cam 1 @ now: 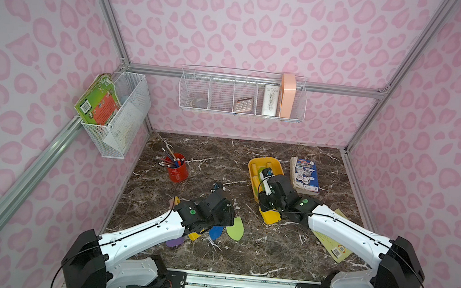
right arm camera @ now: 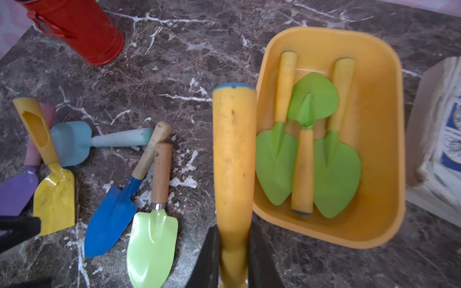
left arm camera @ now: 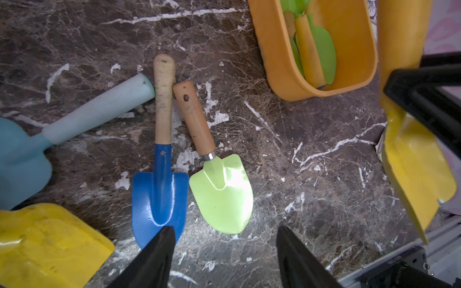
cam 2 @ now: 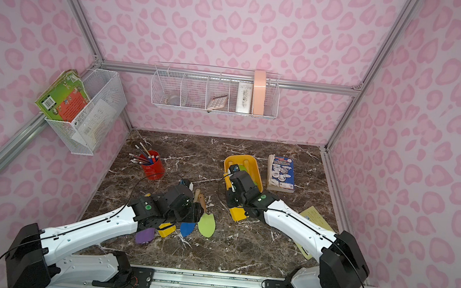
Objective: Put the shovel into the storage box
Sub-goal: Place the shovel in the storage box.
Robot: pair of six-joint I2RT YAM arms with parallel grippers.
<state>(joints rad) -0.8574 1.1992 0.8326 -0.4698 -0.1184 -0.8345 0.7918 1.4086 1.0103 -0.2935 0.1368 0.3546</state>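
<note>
I should keep carrying the yellow shovel over the green shovels with my right gripper until its blade is inside, as it lines up with the long side of the storage box.
The storage box is a yellow-orange tub on the marble table, right of centre, and three green-bladed shovels lie in it. My right gripper is shut on the thick handle of a yellow shovel. That handle runs alongside the box's outer wall, and its blade shows at the box's near end. My left gripper is open over the table, above the blade tips of a blue shovel and a light-green shovel, holding nothing.
More shovels lie at the near left: a light-blue one, a small yellow one and a purple one. A red pencil cup stands at the far left and a book lies right of the box. A thin booklet lies under the right arm, and wire baskets hang on the walls.
</note>
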